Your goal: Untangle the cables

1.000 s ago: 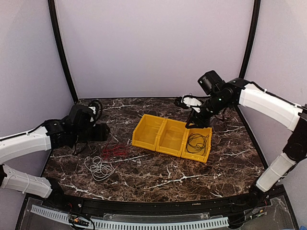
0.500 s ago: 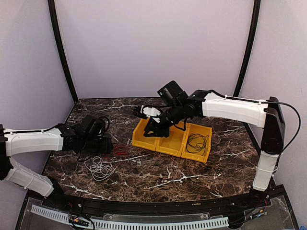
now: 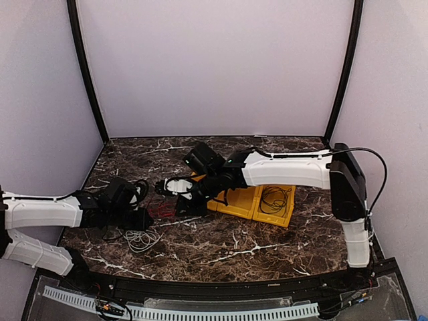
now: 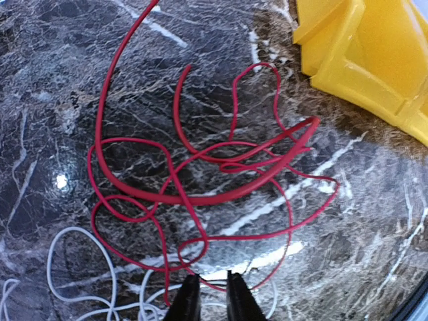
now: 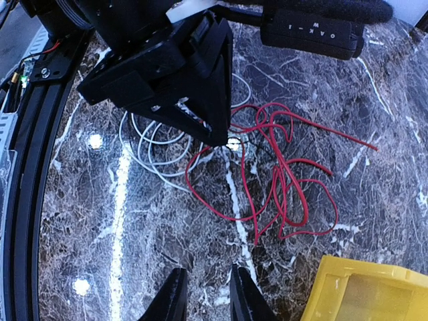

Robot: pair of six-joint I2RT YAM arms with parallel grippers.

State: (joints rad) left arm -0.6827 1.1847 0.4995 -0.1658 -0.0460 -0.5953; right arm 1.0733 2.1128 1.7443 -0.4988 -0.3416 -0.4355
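Observation:
My left gripper should open and my right gripper should lift the thick red cable clear, because it is woven through the thin red loops.
The red cable lies in loose loops on the marble left of the yellow bins, beside the white cable. The black cable rests coiled in the right-hand bin compartment. My left gripper is down at the near edge of the red cable. Its jaws stand close together with a slim gap, and a red strand crosses that gap at the tips. My right gripper hovers narrowly open over bare marble, short of the red cable, with nothing between its fingers. White loops lie under the left gripper.
The row of yellow bins sits right of centre, and my right arm reaches across its left end. A bin corner shows at the upper right of the left wrist view, and another at the lower right of the right wrist view. White cable borders the red loops.
My right arm has swung left from the bins' right end to above the red cable. My left gripper has dropped onto the red cable and its jaws have narrowed from wide apart.

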